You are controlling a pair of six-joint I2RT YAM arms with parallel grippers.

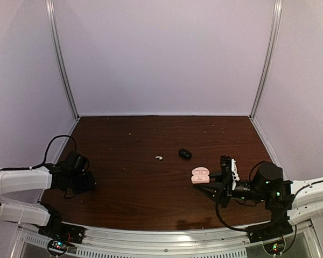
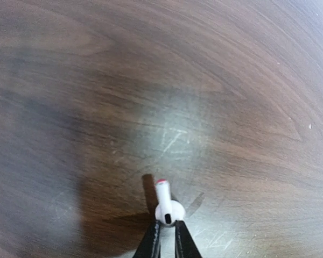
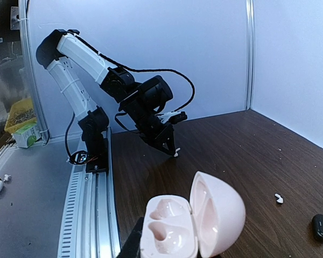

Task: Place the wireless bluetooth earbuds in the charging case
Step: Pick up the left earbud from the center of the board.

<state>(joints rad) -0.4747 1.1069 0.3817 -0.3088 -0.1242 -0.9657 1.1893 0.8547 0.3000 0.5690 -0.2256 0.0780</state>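
The near edge of the earbud's head is the only part pinched by my left gripper's fingers. Next, I open them and grip deeper around the head before I carry it toward the case.
My left gripper is shut on the head of a white stemmed earbud and holds it just above the dark wood table, stem pointing away. In the top view this gripper is at the table's left side. My right gripper is shut on an open pink charging case, held well above the table at the right. The case shows two empty sockets, with its lid hinged at the back. A second white earbud lies on the table mid-way between the arms and also shows in the right wrist view.
A small black oval piece lies on the table just behind the pink case, and I cannot tell whether it is a case or earbuds. White walls with metal posts enclose the table. A metal rail runs along the near edge.
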